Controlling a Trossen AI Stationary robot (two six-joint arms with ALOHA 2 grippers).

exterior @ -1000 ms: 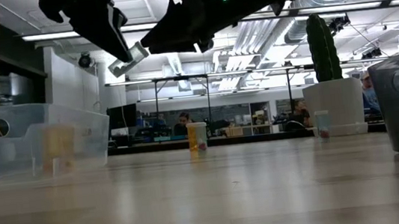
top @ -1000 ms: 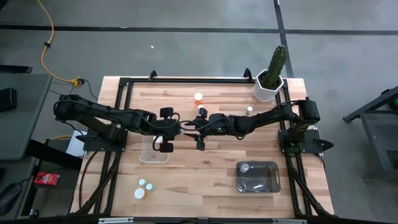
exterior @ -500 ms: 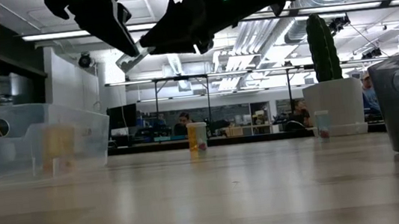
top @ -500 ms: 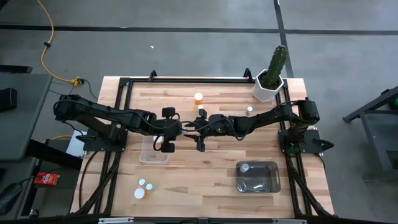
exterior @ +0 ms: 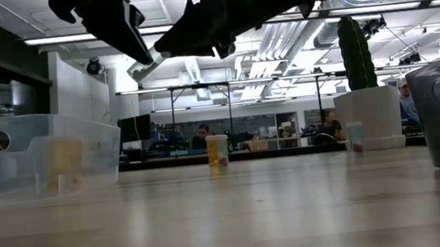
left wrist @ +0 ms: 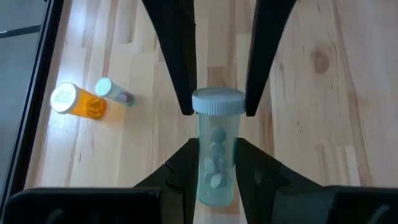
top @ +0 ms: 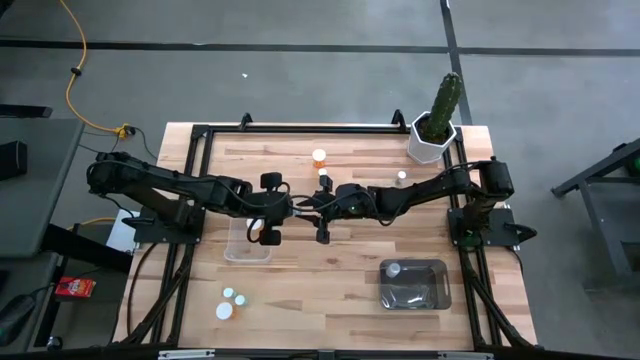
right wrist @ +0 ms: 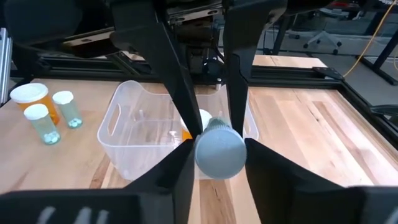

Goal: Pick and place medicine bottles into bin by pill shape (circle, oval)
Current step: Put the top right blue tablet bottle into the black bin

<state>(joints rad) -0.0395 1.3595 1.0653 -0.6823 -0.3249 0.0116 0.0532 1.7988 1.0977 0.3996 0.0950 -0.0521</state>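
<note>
I should open my left gripper, which pinches the bottle's body (left wrist: 216, 163) far from the grey bin (top: 415, 285), and have my right gripper take the bottle there.
A pale clear-green medicine bottle (left wrist: 216, 168) with a whitish cap and round pills inside hangs above the table's middle, between my two grippers. My left gripper (top: 290, 207) comes from the table's left and is shut on the bottle's body. My right gripper (top: 312, 205) comes from the right and is shut on its cap. Behind the bottle in the right wrist view stands the clear bin (right wrist: 134, 134), with an orange bottle inside it. My left gripper pinches the bottle's clear body (left wrist: 202, 163) between its two fingers, below the cap, slanting down from the table's left. The bottle is lifted clear of the table. My right gripper has the round cap (left wrist: 217, 101) between its two fingertips (left wrist: 186, 106), one on either side. It comes nearly level from the table's right. The cap faces straight toward its wrist (right wrist: 219, 151).
An orange bottle (top: 319, 157) and a small one (top: 325, 175) are at the far middle, and another (top: 401, 177) stands near the cactus pot (top: 432, 140). The grey bin (top: 413, 285) at the near right holds one bottle. Several bottles (top: 230, 300) stand at the near left.
</note>
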